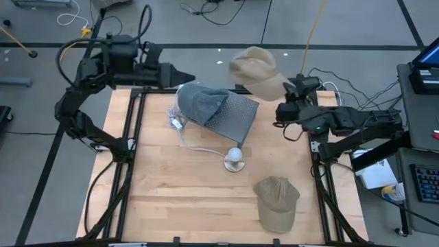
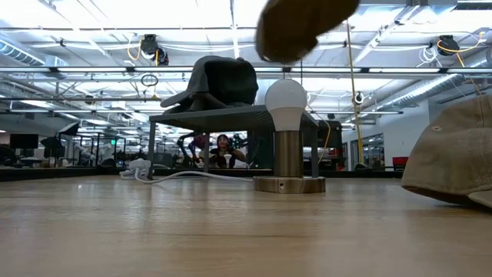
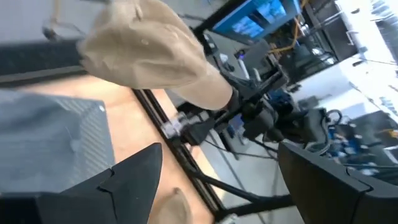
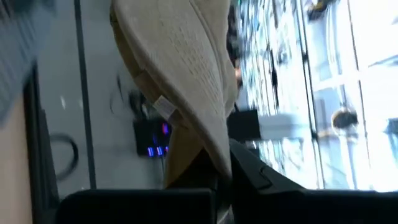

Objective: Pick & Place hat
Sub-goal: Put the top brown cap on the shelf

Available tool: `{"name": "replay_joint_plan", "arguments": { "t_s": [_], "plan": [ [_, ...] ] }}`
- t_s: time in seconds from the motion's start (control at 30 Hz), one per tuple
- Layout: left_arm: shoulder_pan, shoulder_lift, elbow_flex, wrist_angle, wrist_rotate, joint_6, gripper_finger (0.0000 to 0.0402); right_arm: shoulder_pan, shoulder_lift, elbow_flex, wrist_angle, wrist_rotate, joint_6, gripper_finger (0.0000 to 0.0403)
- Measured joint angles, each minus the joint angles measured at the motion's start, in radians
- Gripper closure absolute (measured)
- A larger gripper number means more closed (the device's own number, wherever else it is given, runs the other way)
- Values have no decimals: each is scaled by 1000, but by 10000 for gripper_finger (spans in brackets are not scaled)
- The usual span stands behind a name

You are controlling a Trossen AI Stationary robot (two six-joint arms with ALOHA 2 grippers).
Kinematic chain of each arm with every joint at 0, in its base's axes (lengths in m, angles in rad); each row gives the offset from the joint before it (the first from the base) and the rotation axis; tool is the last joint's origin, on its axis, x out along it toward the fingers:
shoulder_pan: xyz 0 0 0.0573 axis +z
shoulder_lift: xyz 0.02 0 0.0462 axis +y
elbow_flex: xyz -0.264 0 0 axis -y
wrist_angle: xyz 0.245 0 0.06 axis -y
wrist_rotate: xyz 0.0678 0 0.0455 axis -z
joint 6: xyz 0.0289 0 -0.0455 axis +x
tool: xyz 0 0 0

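Observation:
The tan hat is held in my right gripper by its brim (image 1: 275, 88), short of my left gripper, so next my left gripper grabs the hat by the top's edge (image 1: 236, 67).
My right gripper (image 1: 283, 86) holds a tan hat (image 1: 257, 68) high over the table's far edge; the low view shows the hat at the top (image 2: 301, 25). A grey hat (image 1: 202, 103) lies crown up on a grey mesh stand (image 1: 239, 115) at the far middle. Another tan hat (image 1: 278, 202) rests on its rim on the wood at the near right. My left gripper (image 1: 188, 77) hovers open at the far left, next to the grey hat, pointing toward the lifted hat (image 3: 149, 50) with nothing between its fingers. My right gripper pinches the tan hat's brim (image 4: 214, 152) between its two fingers; the hat's inside with its label faces the wrist camera. The fingers come level from the table's right. The hat is lifted clear and juts out beyond the fingertips toward the left.
A small lamp with a white bulb (image 1: 234, 159) stands mid-table, and a white cable (image 1: 195, 145) runs from it toward the stand. Black frame rails (image 1: 134, 137) line both sides of the wood top. A screen and keyboard (image 1: 425, 182) sit off the table at the right.

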Motion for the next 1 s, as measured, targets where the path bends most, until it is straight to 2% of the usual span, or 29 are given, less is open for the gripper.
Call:
{"name": "replay_joint_plan", "arguments": {
  "t_s": [0.27, 0.37, 0.47, 0.63, 0.87, 1.0],
  "plan": [
    [108, 54, -1, 27, 171, -122, 78, 19, 9, 0, 601, -206, -415, 399],
    [162, 89, 0, 73, 237, -177, 78, 20, 16, 0, 729, -317, -529, 399],
    [213, 120, -2, 123, 353, -212, 78, 24, 25, 0, 752, -354, -607, 399],
    [239, 155, -2, 244, 500, -252, 78, 23, 36, 0, 750, -242, -660, 399],
    [239, 153, -1, 448, 575, -314, 78, -52, -14, 0, 805, -207, -598, 399],
    [273, 145, -1, 510, 592, -382, 78, -46, -36, 0, 788, -241, -620, 398]
  ]
}}
